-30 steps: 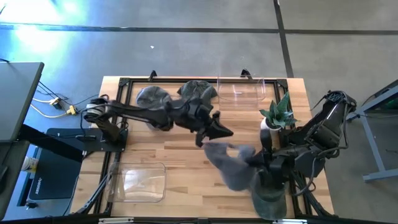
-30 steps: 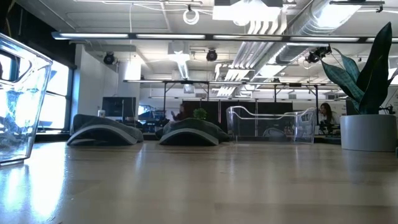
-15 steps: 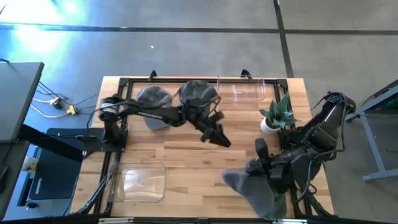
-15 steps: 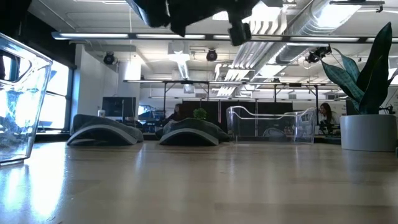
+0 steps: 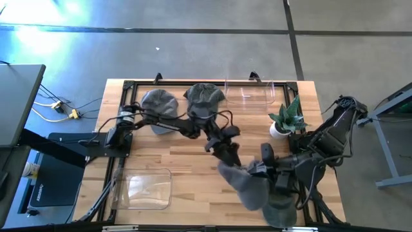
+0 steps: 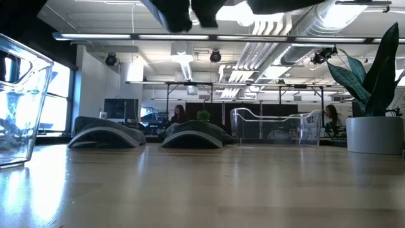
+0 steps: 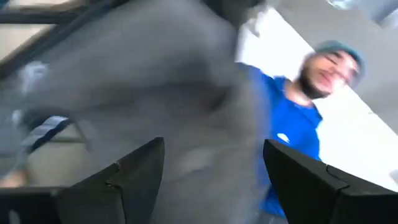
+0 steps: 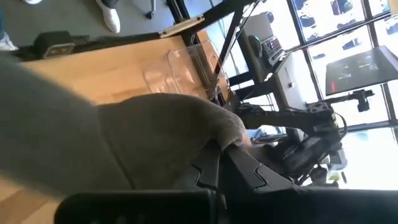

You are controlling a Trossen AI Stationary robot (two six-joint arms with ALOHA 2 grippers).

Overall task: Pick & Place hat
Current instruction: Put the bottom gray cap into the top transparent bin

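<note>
The grey hat (image 5: 250, 189) hangs limp and crooked from my right gripper. Next, my left gripper takes its loose edge (image 5: 226, 173) and helps spread the hat out before I place it.
A grey hat (image 5: 246, 185) hangs above the table's near right part, with my right gripper (image 5: 265, 169) shut on it. It fills much of the right wrist view (image 8: 143, 137). My left gripper (image 5: 225, 153) is open just beside the hat's left edge. In the left wrist view its two fingers (image 7: 134, 171) stand wide apart with blurred grey cloth (image 7: 155, 93) in front of them. Two more grey hats (image 5: 159, 102) (image 5: 205, 96) lie brim down at the table's far side and also show in the low view (image 6: 104, 134) (image 6: 193, 134). My right gripper pinches the hat's rim (image 8: 214, 127) between its two shut fingers (image 8: 239, 165), coming level from the table's right side. The hat hangs slack from the fingers toward the left, clear of the table. My left gripper: I cannot tell whether its open fingers touch the cloth.
A clear container (image 5: 250, 94) stands at the far right and another (image 5: 143, 188) at the near left. A potted plant (image 5: 286, 119) stands right of centre, close to my right arm. A person in a blue shirt (image 7: 292, 124) shows in the left wrist view beyond the table.
My left gripper, open and empty, has moved a little toward the near edge. The hat still hangs from the right gripper alone. It swung toward the near right and has come back left.
</note>
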